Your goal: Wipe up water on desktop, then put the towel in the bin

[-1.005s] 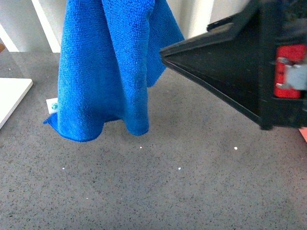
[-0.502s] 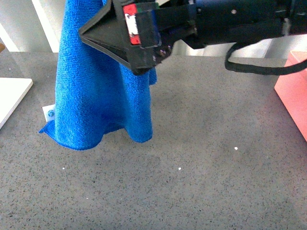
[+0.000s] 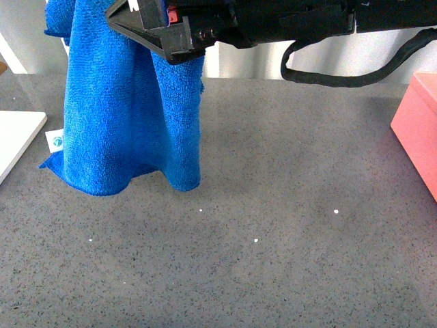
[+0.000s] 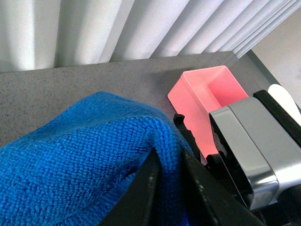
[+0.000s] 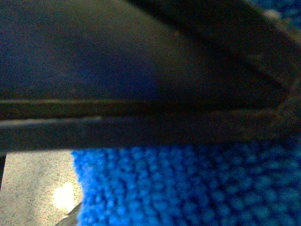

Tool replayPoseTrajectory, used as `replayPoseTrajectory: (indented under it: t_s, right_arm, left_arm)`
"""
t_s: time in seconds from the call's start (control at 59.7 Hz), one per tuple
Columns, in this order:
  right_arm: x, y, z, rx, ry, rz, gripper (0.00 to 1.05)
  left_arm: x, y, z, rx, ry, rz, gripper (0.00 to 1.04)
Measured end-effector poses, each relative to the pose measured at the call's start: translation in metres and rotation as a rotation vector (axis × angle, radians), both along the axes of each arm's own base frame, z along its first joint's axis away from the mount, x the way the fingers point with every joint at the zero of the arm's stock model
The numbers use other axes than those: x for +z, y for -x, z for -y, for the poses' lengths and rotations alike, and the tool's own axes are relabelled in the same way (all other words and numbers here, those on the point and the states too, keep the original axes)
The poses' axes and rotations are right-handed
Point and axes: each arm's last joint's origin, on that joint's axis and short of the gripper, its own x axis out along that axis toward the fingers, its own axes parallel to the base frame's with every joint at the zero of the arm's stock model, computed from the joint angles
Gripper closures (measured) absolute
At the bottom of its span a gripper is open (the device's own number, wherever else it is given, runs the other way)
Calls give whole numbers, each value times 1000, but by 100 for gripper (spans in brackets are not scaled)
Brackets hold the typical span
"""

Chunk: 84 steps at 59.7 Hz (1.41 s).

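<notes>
The blue towel (image 4: pixel 77 162) will sag into a loose heap when the robot carries it into the bin, because the towel's top hangs over in a soft fold (image 4: pixel 164 139).
The blue towel (image 3: pixel 123 116) hangs in folds from above the front view, its lower edge just over the dark speckled desktop (image 3: pixel 287 225); its white tag (image 3: pixel 56 140) shows at the left. In the left wrist view my left gripper (image 4: pixel 169 165) is shut on a fold of the towel (image 4: pixel 80 155). My right gripper (image 3: pixel 136 24) is open, reaching from the right against the towel's upper part. In the right wrist view the towel (image 5: pixel 188 183) fills the frame under a dark finger (image 5: pixel 141 70). The pink bin (image 3: pixel 420 130) stands at the right edge and also shows in the left wrist view (image 4: pixel 207 94).
A flat white board (image 3: pixel 17 137) lies at the left edge. Small bright specks (image 3: pixel 256 240) dot the desktop in front of the towel. White pleated curtains (image 4: pixel 141 23) close off the far side. The right arm and its cable (image 3: pixel 341 75) span the top.
My right arm has swept from the right to the left, up to the towel's top. The towel has shifted slightly left. More of the bin has come into view.
</notes>
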Motion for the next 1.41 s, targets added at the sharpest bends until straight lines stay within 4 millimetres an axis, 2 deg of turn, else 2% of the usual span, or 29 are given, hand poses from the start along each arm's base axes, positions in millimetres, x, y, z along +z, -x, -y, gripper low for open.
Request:
replayPoseTrajectory:
  t_s: [0.134,0.201,0.251,0.368,0.402,0.502,0.553,0.72,0.77,0.82,0.921,1.038,1.122,1.273,1.306,1.407]
  right_arm:
    - [0,-2,2,-32,6,6,79]
    - [0,-3,4,-63,14,10,91]
    - [-1,-4,5,-79,19,9,96]
    - [-2,-4,7,-91,24,4,97]
    - [-2,-4,9,-96,26,3,97]
    - [-1,-3,10,-101,26,5,97]
    - [0,-3,11,-101,25,7,97]
    - [0,-1,13,-107,26,5,97]
    - [-1,-1,13,-109,29,3,97]
    - [-2,0,14,-111,33,-3,97]
    - [-4,1,15,-112,37,-9,97]
    - [-4,0,17,-119,36,-9,97]
    - [-4,0,17,-123,37,-8,97]
    - [-3,1,17,-120,36,-7,97]
    - [-3,1,17,-119,35,-7,97]
    - [-2,0,18,-125,33,-4,97]
  left_arm:
    - [0,0,0,-1,0,0,68]
    - [0,0,0,1,-1,0,54]
    - [0,0,0,3,-1,0,45]
    - [0,0,-1,13,-6,2,31]
    - [0,0,-1,17,-8,3,22]
    - [0,-1,-2,24,-10,4,8]
    - [0,-1,-2,24,-10,4,5]
    - [0,-1,-2,24,-14,9,7]
    - [-5,1,0,215,-104,193,17]
    - [-12,12,-9,436,-179,356,27]
    - [-23,31,-25,623,-226,449,42]
    - [-34,51,-42,671,-244,479,58]
    - [-50,68,-54,674,-263,468,76]
    - [-67,89,-64,655,-273,459,99]
    - [-68,92,-65,655,-270,459,102]
    - [-74,103,-71,658,-275,467,101]
